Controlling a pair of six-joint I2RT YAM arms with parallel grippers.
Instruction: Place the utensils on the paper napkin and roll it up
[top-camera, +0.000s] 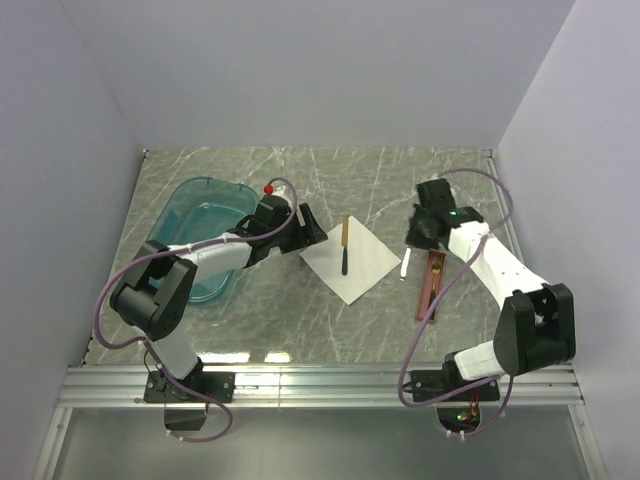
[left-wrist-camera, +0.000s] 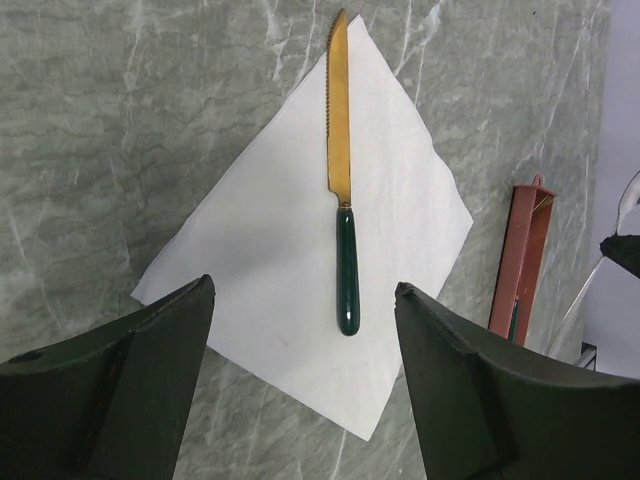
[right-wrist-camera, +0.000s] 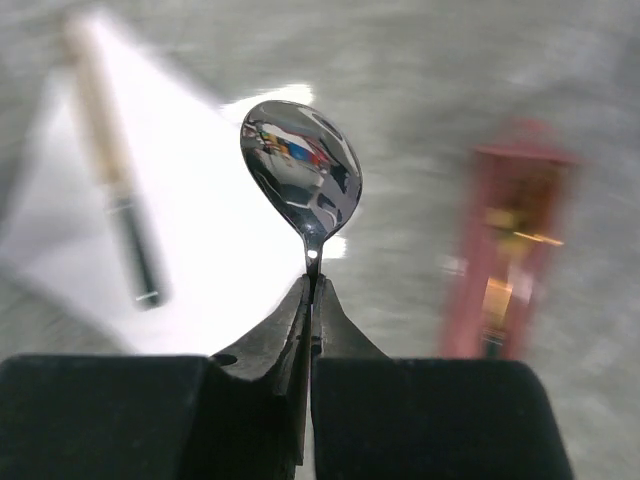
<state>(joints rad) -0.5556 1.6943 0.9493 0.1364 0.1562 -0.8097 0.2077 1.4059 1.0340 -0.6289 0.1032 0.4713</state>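
Note:
My right gripper is holding the spoon with the spoon's handle (top-camera: 405, 264) pointing the same way as the knife's handle, so it should keep going toward the napkin and let go of the spoon beside the knife.
The paper napkin (top-camera: 352, 265) (left-wrist-camera: 300, 240) lies flat as a white diamond in the middle of the table. On it rests a knife (top-camera: 345, 246) (left-wrist-camera: 340, 150) with a gold blade and a dark green handle. My left gripper (top-camera: 308, 234) (left-wrist-camera: 305, 290) hangs open by the napkin's left corner, just left of the knife, holding nothing. My right gripper (top-camera: 413, 240) (right-wrist-camera: 312, 285) is shut on the neck of a silver spoon (right-wrist-camera: 300, 165) (top-camera: 404, 264), just right of the napkin. The spoon's bowl sticks out past the fingertips and its handle is hidden between the fingers.
A long reddish-brown tray (top-camera: 432, 285) (left-wrist-camera: 520, 255) (right-wrist-camera: 510, 240) lies right of the napkin with another utensil in it. A translucent teal tub (top-camera: 200, 235) stands at the left, under the left arm. Walls close in the table on three sides.

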